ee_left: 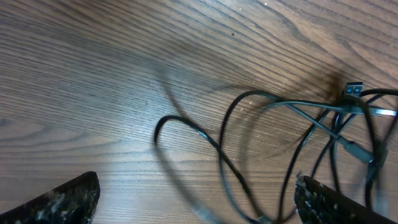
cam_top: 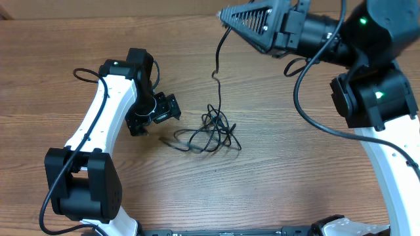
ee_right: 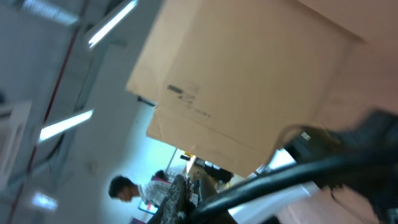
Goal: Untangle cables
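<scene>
I should grab the strand of cable [cam_top: 219,96] with my left gripper just above the tangle and lift it from there, because my right gripper is holding the strand of cable high above the bunched loops [cam_top: 215,124].
A tangle of thin black cables [cam_top: 210,130] lies on the wooden table near the middle. One strand [cam_top: 216,62] rises from the tangle up to my right gripper [cam_top: 225,14], which is raised at the far edge and shut on it. In the right wrist view the held cable [ee_right: 292,177] crosses in front of the closed jaws [ee_right: 186,199]. My left gripper [cam_top: 172,108] is open just left of the tangle. In the left wrist view the loops [ee_left: 249,149] lie between the open fingers [ee_left: 196,199], with a USB plug [ee_left: 353,90] at right.
The left arm [cam_top: 98,124] bends across the left side of the table. The right arm [cam_top: 374,72] stands at the right with its own black wiring looping off it. A cardboard box [ee_right: 249,81] and a person show in the right wrist view.
</scene>
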`<state>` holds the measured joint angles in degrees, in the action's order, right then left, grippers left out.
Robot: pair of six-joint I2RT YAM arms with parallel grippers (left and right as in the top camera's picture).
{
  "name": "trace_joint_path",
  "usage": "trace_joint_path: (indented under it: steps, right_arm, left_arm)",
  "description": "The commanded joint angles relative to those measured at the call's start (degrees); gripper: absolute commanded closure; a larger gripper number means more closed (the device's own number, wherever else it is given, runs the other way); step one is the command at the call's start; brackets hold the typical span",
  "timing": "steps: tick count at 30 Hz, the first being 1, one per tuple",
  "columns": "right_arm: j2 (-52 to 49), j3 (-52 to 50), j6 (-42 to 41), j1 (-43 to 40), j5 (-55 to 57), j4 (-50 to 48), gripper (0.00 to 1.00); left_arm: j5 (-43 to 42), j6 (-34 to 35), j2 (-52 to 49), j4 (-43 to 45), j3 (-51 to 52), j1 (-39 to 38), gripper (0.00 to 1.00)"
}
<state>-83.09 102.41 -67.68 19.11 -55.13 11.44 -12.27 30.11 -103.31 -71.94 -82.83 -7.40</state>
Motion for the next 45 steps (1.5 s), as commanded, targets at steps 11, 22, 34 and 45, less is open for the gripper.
trace_joint_path:
  steps: [11, 22, 34, 45]
  right_arm:
    - [-0.28, 0.79, -0.90, -0.13, 2.58, 6.88, 0.96]
    - [-0.31, 0.79, -0.90, -0.55, 3.21, 6.91, 0.96]
    - [-0.31, 0.79, -0.87, -0.55, 3.23, 6.91, 0.96]
    - [-1.49, 0.79, -0.96, -0.55, 1.49, 6.95, 0.96]
  left_arm:
    - [-30.10, -35.01, -0.42, 2.14, -0.81, -2.91, 0.21]
    - [-29.75, -38.77, -0.42, 7.04, -0.81, -6.49, 0.04]
    - [-39.15, -43.50, -0.42, 11.17, -0.81, -7.76, 0.06]
    - [-39.85, -48.28, -0.42, 13.81, -0.81, -9.18, 0.02]
